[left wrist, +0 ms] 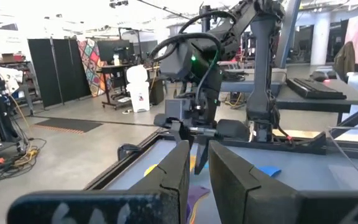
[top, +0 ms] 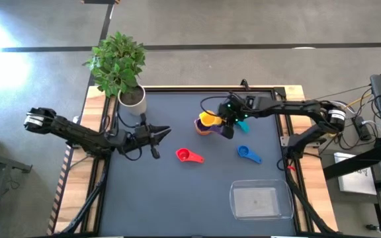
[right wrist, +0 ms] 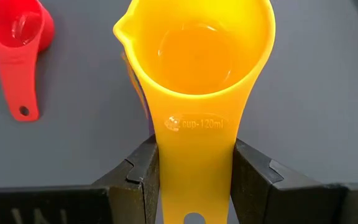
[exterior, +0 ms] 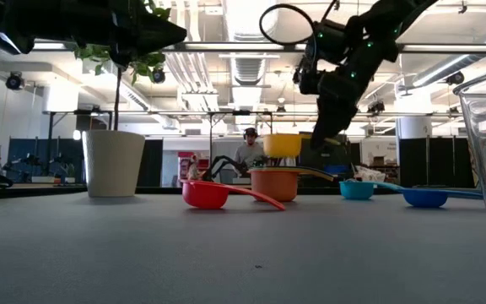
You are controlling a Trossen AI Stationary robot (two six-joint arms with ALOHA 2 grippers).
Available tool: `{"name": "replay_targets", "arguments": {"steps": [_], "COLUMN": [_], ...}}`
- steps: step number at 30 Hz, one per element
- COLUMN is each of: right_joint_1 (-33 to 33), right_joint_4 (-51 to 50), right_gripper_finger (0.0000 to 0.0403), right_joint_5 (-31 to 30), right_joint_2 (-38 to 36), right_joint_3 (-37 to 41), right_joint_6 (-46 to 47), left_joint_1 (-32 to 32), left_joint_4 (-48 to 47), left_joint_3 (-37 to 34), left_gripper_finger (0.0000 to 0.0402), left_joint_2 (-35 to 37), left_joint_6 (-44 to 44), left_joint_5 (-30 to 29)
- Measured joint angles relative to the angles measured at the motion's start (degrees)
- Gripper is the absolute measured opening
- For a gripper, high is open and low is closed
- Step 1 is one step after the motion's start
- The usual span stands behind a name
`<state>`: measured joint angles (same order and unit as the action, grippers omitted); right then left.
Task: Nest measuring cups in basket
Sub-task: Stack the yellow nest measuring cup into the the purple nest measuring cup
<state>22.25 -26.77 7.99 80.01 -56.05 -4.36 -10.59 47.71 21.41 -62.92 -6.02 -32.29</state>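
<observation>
The yellow cup hangs bowl up a little above the orange cup, so the robot's right gripper should go on bringing it down until the yellow cup's bowl nests inside, and then let go.
My right gripper is shut on a yellow measuring cup at the table's far middle. In the low view the yellow cup hangs just above an orange cup that stands on the table. A red cup, a teal cup and a blue cup lie loose on the table. The clear basket stands near the front right edge. My left gripper is slightly open and empty, held level above the table left of the cups. My right gripper pinches the yellow cup's handle by its two long edges between the two fingers. The fingers slant down from the table's right side and lie along the handle. The cup is lifted clear, bowl up and roughly level, pointing away from the gripper.
A white plant pot with a green plant stands at the table's far left corner. Bare dark tabletop lies between the red cup and the basket. A person shows in the room beyond the table.
</observation>
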Motion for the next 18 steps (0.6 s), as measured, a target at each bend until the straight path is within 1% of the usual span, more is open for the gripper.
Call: {"name": "replay_targets", "arguments": {"steps": [3,6,8,18], "right_joint_1": [0.0,0.0,0.0,-0.7], "right_joint_4": [0.1,1.0,1.4,2.2], "right_gripper_finger": [0.0131,0.0131,0.0131,0.0140], "right_joint_5": [0.2,1.8,2.6,2.6], "right_joint_2": [1.1,1.9,2.4,6.1], "right_joint_3": [-0.4,-0.7,-0.7,-0.7], "right_joint_6": [-0.2,-0.2,-0.2,-0.8], "left_joint_1": [0.0,0.0,0.0,0.0], "left_joint_4": [-3.9,-6.6,-7.0,-7.1], "left_joint_3": [1.3,2.0,2.2,2.1], "left_gripper_finger": [0.0040,0.0040,0.0040,0.0040], "left_joint_2": [0.0,0.0,0.0,0.0], "left_joint_6": [0.7,1.7,2.1,2.5], "left_joint_5": [0.0,0.0,-0.1,-0.2]}}
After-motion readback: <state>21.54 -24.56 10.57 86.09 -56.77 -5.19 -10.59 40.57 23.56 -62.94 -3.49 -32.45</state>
